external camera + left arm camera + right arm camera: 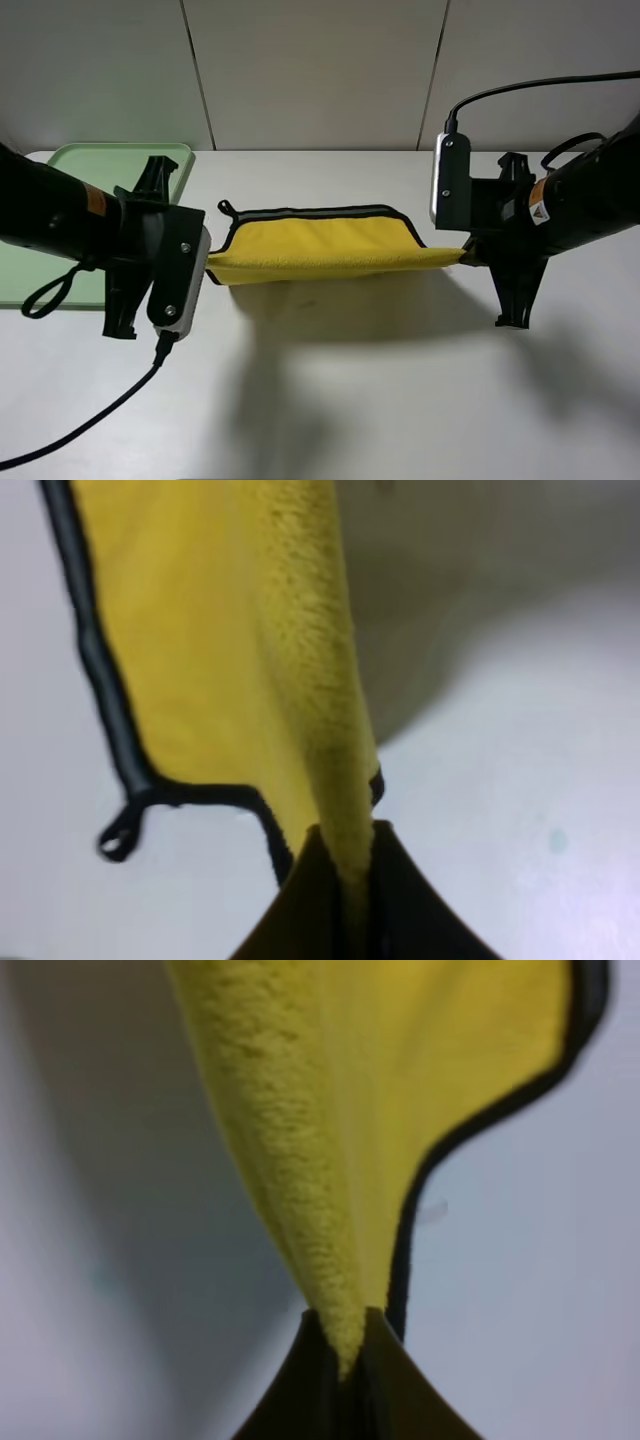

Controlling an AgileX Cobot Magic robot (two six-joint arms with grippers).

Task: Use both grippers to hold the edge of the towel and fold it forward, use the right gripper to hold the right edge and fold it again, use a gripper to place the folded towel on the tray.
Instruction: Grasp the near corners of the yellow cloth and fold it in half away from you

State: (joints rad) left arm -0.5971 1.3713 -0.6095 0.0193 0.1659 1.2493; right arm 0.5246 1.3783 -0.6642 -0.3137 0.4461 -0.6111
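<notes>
The towel's near edge is raised and the towel's black-trimmed far edge lies uncovered beyond it, so the robot's left gripper and right gripper should bring the near edge forward over the far edge.
The yellow towel hangs stretched between my two grippers above the white table, its black-trimmed edge curving along the far side. My left gripper is shut on the towel's left end, and the left wrist view shows the fluffy towel pinched in the gripper, with the corner loop dangling. My right gripper is shut on the right end. The right wrist view has the towel running into the closed gripper. The mint-green tray lies at the far left, partly behind the left arm.
A grey panelled wall stands behind the white table. A black cable trails from the left arm across the near left of the table. The towel casts a shadow on the tabletop below it.
</notes>
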